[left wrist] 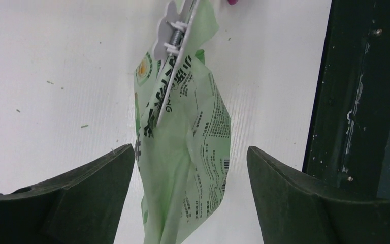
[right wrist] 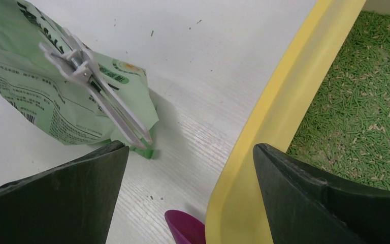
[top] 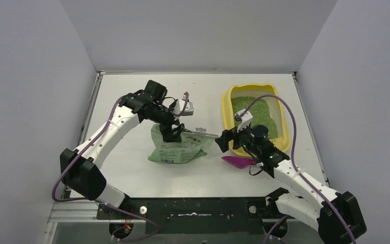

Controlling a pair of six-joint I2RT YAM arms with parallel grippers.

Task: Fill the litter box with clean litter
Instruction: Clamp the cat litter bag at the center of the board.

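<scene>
The white clip (top: 201, 132) is at one end of the bag's top, so my left gripper should grab the clip while my right gripper pinches the bag's corner (top: 208, 140).
The yellow litter box (top: 228, 109) stands at the back right, and clean litter (top: 258, 113) covers its floor as green pellets. In the right wrist view its rim (right wrist: 279, 112) runs between my fingers, with the litter (right wrist: 365, 101) behind it. My right gripper (top: 225, 142) (right wrist: 190, 168) hangs open over the box's near-left rim and holds nothing. My left gripper (top: 171, 133) (left wrist: 190, 162) is open above the light-green printed bag (top: 176, 150) (left wrist: 195, 147). Its fingers stand on either side of the bag without touching it.
A white clip (top: 203, 133) (left wrist: 176, 43) (right wrist: 99, 99) pinches the bag's top end (right wrist: 40, 91). A magenta scoop (top: 237, 161) (right wrist: 185, 229) lies on the table against the box's near-left corner. The black base bar (left wrist: 365, 91) runs along the near edge. Grey walls enclose three sides.
</scene>
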